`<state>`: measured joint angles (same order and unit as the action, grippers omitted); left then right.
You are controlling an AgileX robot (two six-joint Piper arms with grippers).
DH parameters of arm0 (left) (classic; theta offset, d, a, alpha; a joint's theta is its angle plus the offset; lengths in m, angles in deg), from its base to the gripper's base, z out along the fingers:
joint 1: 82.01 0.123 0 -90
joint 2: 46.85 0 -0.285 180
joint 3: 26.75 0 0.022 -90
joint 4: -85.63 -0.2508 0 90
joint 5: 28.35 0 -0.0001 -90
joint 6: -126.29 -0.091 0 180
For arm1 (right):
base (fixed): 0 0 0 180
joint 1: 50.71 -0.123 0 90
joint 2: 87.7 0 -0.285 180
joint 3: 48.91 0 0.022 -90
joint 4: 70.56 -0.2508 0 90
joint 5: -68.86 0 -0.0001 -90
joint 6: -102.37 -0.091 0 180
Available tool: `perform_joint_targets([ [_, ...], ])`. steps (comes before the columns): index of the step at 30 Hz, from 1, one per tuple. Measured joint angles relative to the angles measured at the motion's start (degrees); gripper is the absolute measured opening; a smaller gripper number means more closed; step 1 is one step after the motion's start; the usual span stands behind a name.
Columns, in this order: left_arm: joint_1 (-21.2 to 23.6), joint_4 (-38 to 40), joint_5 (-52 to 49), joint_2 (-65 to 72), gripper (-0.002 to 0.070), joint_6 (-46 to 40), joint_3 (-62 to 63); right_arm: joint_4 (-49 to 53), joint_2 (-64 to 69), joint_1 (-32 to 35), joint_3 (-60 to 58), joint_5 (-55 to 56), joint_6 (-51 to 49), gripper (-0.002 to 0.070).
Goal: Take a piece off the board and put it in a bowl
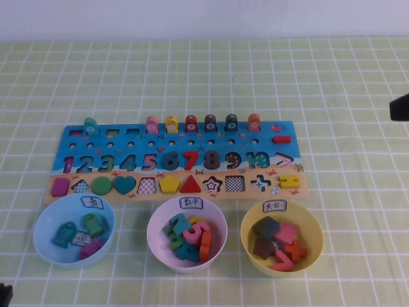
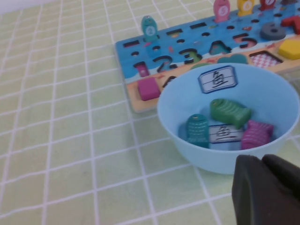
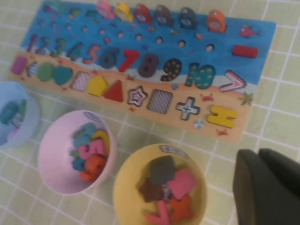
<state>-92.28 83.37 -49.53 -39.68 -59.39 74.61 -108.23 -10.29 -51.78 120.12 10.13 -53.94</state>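
Observation:
The orange fish piece is standing upright at the fish row's loose end (image 1: 262, 123). So my right gripper should keep going toward that piece (image 1: 254, 121) until the fingers close around it.
The orange fish piece (image 1: 254, 121) stands upright at the right end of the fish row on the blue board (image 1: 268, 137); it also shows in the right wrist view (image 3: 216, 21). The light blue bowl (image 1: 45, 246) sits in front of the board's left end and holds several fish pieces; it also shows in the left wrist view (image 2: 173, 126). My left gripper (image 2: 262, 161) is open and empty, low beside that bowl, at the near left corner of the high view (image 1: 4, 295). My right gripper (image 3: 259, 154) is open and empty, raised off the board's right end (image 1: 399, 107).
A pink bowl (image 1: 156, 246) with number pieces and a yellow bowl (image 1: 314, 252) with sign pieces stand in front of the board. Teal (image 1: 90, 126), pink, yellow, red and dark fish pieces stand along the board's back row. A green checked cloth covers the table.

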Motion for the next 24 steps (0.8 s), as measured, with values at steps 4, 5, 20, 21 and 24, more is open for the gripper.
perform_joint_targets([
  [4, 0.0, -4.69, 0.0, 0.0, -0.0004, 0.0, 0.0, 7.03, 12.38, -1.66, 12.87, -5.78, -3.97, -0.0018],
  [5, 0.0, -5.37, 0.0, 0.0, -0.0004, 0.0, 0.0, 8.62, 14.97, -2.3, 15.6, -7.05, -5.34, -0.0018],
  [20, 0.0, -6.71, -0.27, 0.0, -0.0004, 0.0, 0.0, 34.63, 54.02, -19.27, 59.29, -11.98, -15.61, -0.0018],
  [21, 0.0, -7.11, -0.3, 0.0, -0.0004, 0.0, 0.0, 35.54, 55.54, -19.95, 60.62, -11.98, -15.73, -0.0018],
  [24, 0.0, -9.36, -0.4, 0.0, -0.0004, 0.0, 0.0, 36.07, 59.06, -21.3, 62.91, -12.09, -15.89, -0.0018],
])
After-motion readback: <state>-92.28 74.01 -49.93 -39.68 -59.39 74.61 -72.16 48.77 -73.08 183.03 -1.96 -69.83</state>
